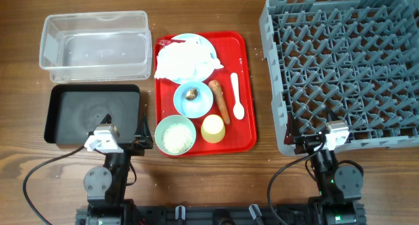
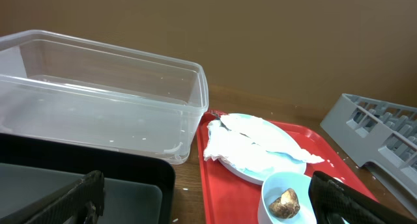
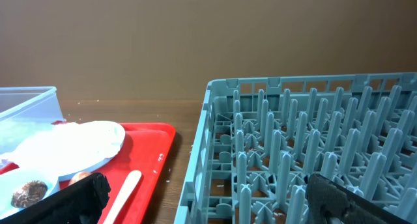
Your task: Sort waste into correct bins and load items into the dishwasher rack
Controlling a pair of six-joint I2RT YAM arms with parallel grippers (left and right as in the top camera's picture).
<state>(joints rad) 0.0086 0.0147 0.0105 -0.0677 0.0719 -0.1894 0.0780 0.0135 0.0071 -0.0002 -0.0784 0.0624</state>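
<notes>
Next, I move the paper into the clear tub (image 1: 97, 44) with my left gripper before the plate goes into the rack, because crumpled white paper (image 1: 180, 60) covers the pale blue plate.
Crumpled white paper (image 1: 183, 60) lies on the pale blue plate (image 1: 207, 44) on a red tray; both also show in the left wrist view, the paper (image 2: 251, 144) on the plate (image 2: 240, 170). The blue bowl (image 1: 193, 99) holds the brown lump (image 2: 285, 202). The carrot (image 1: 220, 101), white spoon (image 1: 236, 96), yellow cup (image 1: 213, 128) and the green bowl (image 1: 161, 137) with rice (image 1: 176, 137) are on the tray too. The clear tub (image 1: 95, 45) and black tray (image 1: 91, 114) sit at the left. The grey rack (image 1: 347, 68) is at the right. My left gripper (image 1: 131, 135) and right gripper (image 1: 313, 141) are open and empty at the near edge.
The red serving tray (image 1: 247, 87) lies between the bins and the rack. The rack's near corner (image 3: 208, 152) is right in front of my right gripper (image 3: 208, 198). The black tray's edge (image 2: 130, 168) lies under my left gripper (image 2: 208, 204).
</notes>
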